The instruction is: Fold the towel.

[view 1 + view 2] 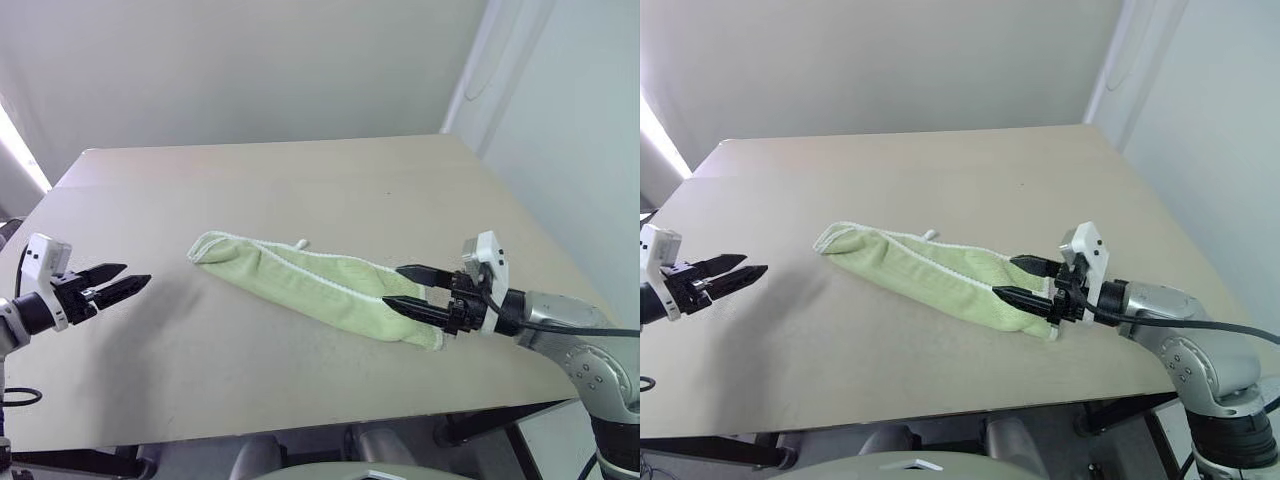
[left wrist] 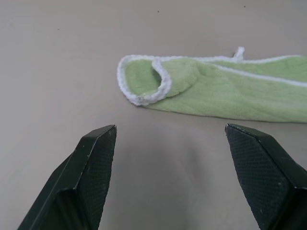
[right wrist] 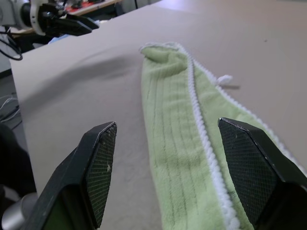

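I should keep moving my left gripper toward the towel's rolled end and close it on the towel's curled white edge, as that edge is in line with its open fingers.
The towel is pale lime green with white stitched edging. It lies folded into a long narrow strip, running diagonally across the tan table. A small white loop sticks out of its far edge. My right gripper is open and hovers just over the strip's near right end, its fingers on either side of the cloth with nothing held. My left gripper is open too, well off to the left and pointing toward the strip's rolled left end, with bare table between them.
The table's front edge runs close below both arms, and its right edge slants past my right arm. A pale wall stands behind the table. A black cable loops under my left arm.
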`<state>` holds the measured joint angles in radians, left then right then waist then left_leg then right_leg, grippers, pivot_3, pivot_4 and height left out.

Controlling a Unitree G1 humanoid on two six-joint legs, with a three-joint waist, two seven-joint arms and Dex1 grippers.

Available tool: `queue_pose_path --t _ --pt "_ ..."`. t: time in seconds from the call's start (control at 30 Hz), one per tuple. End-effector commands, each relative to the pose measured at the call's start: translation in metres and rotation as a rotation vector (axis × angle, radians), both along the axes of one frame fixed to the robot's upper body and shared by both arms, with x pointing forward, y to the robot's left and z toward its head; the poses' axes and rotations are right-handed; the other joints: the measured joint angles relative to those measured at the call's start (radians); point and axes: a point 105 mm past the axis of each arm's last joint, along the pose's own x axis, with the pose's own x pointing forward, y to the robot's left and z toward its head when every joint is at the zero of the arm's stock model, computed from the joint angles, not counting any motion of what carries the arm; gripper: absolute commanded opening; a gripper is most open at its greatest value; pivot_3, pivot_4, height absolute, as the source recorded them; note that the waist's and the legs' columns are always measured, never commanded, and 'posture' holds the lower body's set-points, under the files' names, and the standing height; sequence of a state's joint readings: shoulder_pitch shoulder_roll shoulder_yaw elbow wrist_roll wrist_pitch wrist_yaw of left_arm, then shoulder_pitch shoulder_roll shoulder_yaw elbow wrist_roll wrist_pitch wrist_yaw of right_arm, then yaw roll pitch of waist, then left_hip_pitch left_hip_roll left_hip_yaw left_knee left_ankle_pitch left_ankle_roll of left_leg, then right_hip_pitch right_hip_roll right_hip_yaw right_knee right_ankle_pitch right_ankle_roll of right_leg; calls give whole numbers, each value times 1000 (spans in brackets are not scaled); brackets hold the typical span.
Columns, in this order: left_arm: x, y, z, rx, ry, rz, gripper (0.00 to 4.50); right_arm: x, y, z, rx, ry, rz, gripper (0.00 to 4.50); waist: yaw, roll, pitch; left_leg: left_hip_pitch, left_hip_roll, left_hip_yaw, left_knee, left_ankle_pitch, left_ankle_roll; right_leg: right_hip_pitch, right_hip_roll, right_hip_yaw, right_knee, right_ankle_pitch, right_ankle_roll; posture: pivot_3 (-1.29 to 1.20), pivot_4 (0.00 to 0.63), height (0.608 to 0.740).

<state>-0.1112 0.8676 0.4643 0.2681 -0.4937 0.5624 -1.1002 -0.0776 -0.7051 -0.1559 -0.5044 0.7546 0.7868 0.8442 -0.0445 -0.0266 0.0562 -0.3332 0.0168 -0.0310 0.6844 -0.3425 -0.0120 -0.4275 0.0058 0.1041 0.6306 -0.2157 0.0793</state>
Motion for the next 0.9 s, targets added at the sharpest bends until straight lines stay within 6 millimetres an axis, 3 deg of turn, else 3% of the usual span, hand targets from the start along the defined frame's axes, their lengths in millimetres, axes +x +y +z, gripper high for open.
queue_pose_path --t 0.03,0.37,0.6,0.9 --pt "9 -9 19 1 -72 -33 3827 2 0 7 -15 -51 15 3525 0 0 0 0 0 0 0 0 0 0 0 0 0 0 0 0 0 712" --pt "47 -31 28 -54 -99 -90 3827 9 -15 2 -41 -46 -141 3525 0 0 0 -1 -1 0 0 0 0 0 0 0 0 0 0 0 0 712" --pt "97 -46 7 -32 -19 -29 3827 8 -17 -9 -89 36 -236 3525 1 -1 0 -3 -1 0 0 0 0 0 1 0 0 0 0 0 0 712" --pt "122 -67 -12 15 62 -45 3827 -1 -27 -14 -153 74 -257 3525 2 -1 0 -4 -1 0 0 0 0 0 1 0 -1 0 0 0 0 712"
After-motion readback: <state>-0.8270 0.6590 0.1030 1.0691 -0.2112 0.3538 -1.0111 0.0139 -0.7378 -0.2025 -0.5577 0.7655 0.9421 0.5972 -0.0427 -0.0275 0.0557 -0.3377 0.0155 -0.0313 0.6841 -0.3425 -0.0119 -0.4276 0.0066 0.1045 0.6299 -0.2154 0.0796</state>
